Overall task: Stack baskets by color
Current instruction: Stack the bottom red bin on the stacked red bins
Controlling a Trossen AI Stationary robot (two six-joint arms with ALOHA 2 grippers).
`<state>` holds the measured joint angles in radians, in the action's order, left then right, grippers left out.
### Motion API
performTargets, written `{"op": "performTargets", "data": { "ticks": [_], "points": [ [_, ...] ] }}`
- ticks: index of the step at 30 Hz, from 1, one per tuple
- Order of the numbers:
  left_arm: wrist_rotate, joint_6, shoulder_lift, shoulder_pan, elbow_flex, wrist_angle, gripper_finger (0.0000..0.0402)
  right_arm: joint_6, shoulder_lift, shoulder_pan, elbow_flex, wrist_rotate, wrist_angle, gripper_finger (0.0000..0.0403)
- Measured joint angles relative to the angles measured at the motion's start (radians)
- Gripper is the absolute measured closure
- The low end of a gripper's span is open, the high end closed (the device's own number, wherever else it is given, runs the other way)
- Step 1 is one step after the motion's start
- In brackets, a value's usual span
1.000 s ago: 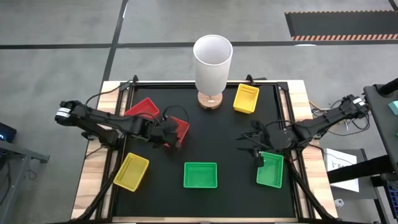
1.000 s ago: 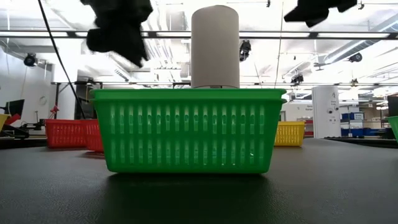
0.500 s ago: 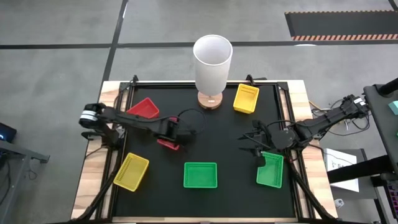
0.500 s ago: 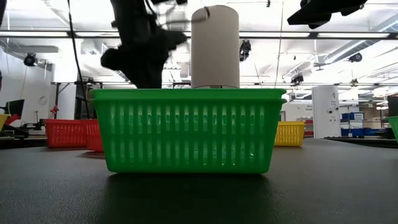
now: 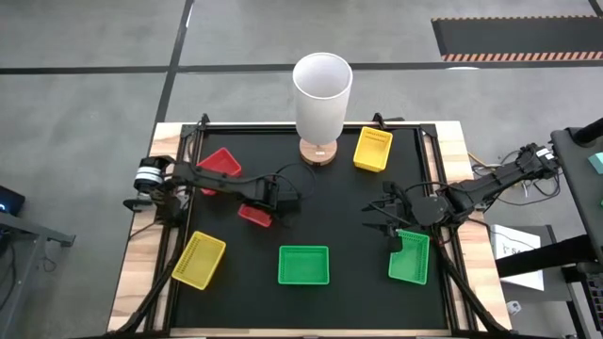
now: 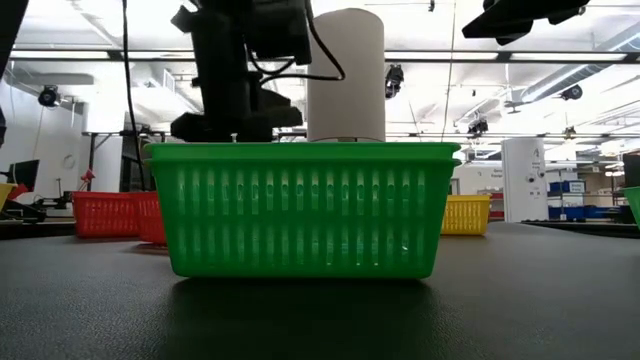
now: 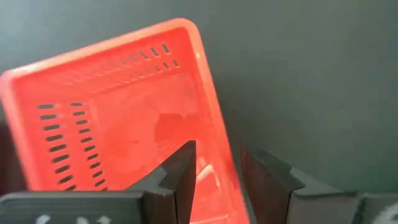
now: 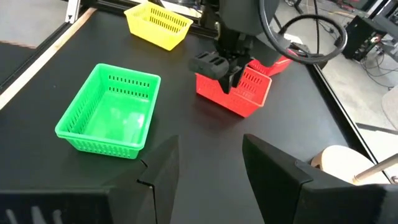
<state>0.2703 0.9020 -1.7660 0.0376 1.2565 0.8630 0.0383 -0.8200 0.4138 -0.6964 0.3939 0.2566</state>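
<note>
The near red basket (image 5: 254, 216) will fit deep inside the far red basket when I lower it, because the baskets' sides slope in toward a smaller bottom (image 7: 146, 118).
My left gripper (image 5: 265, 204) points steeply down over the mat's middle left, open astride a red basket's side wall (image 5: 252, 216). That basket also shows in the right wrist view (image 8: 239, 93), low at the mat. A second red basket (image 5: 219, 164) lies at the far left. Two yellow baskets (image 5: 198, 259) (image 5: 372, 149) and two green baskets (image 5: 303, 265) (image 5: 410, 256) rest flat on the mat. At the right, above the mat by the right green basket, my right gripper (image 8: 211, 168) stands open with nothing between its fingers. My left gripper has one finger (image 7: 184, 171) inside the red basket and the other outside, with one side wall (image 7: 217, 146) between them, not yet pinched. The fingers come from above, pointing steeply down. The basket sits open side up, its bottom down at the mat (image 8: 231, 107).
A tall white cylinder (image 5: 322, 89) on a wooden base stands at the mat's far middle. The black mat (image 5: 330, 202) is framed by rails and wooden table edges. In the low view the near green basket (image 6: 300, 210) partly hides the red one at my left gripper.
My left gripper has come down and a little toward the table's right, tipping to point more steeply down. The red basket has stayed where it was, on the mat with its open side up. The right arm has kept still.
</note>
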Motion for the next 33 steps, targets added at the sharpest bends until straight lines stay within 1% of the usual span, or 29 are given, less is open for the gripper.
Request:
{"op": "performTargets", "data": {
  "ticks": [2, 8, 11, 15, 17, 19, 21, 24, 26, 28, 33],
  "points": [
    [-0.005, -0.002, 0.0, 0.0, -0.026, -0.034, 0.0293, 0.0, 0.0, 0.0, 0.0, 0.0, 0.0, 0.0236],
    [-0.008, -0.002, 0.0, 0.0, -0.063, -0.047, 0.0298, -0.001, 0.0, 0.0, 0.0, 0.0, 0.0, 0.0236],
    [-0.008, -0.004, 0.0, 0.001, -0.072, -0.048, 0.0327, -0.001, 0.0, 0.0, 0.0, 0.0, 0.0, 0.0236],
    [-0.01, -0.052, 0.0, 0.004, -0.075, -0.043, 0.0388, -0.002, 0.0, 0.0, 0.0, 0.0, 0.0, 0.0236],
    [0.005, -0.084, 0.007, 0.008, -0.07, -0.02, 0.0395, -0.002, 0.0, 0.0, 0.0, 0.0, 0.0, 0.0236],
    [0.053, -0.113, 0.024, 0.017, -0.054, 0.039, 0.0399, -0.004, 0.0, 0.0, 0.001, 0.0, -0.001, 0.0236],
    [0.092, -0.128, 0.051, 0.026, -0.035, 0.125, 0.04, -0.004, 0.0, 0.0, 0.005, 0.0, 0.002, 0.0236],
    [0.159, -0.133, 0.095, 0.029, -0.001, 0.308, 0.0401, -0.012, -0.001, 0.0, 0.01, 0.0, 0.001, 0.0236],
    [0.199, -0.176, 0.143, 0.027, 0.008, 0.396, 0.0401, -0.018, -0.001, 0.0, 0.012, 0.0, -0.002, 0.0236],
    [0.22, -0.266, 0.208, 0.018, -0.007, 0.42, 0.0401, -0.02, 0.0, -0.001, 0.013, 0.0, -0.001, 0.0236],
    [0.22, -0.447, 0.371, -0.044, -0.087, 0.42, 0.0401, -0.023, -0.001, -0.002, 0.013, 0.0, -0.007, 0.0236]
  ]
}}
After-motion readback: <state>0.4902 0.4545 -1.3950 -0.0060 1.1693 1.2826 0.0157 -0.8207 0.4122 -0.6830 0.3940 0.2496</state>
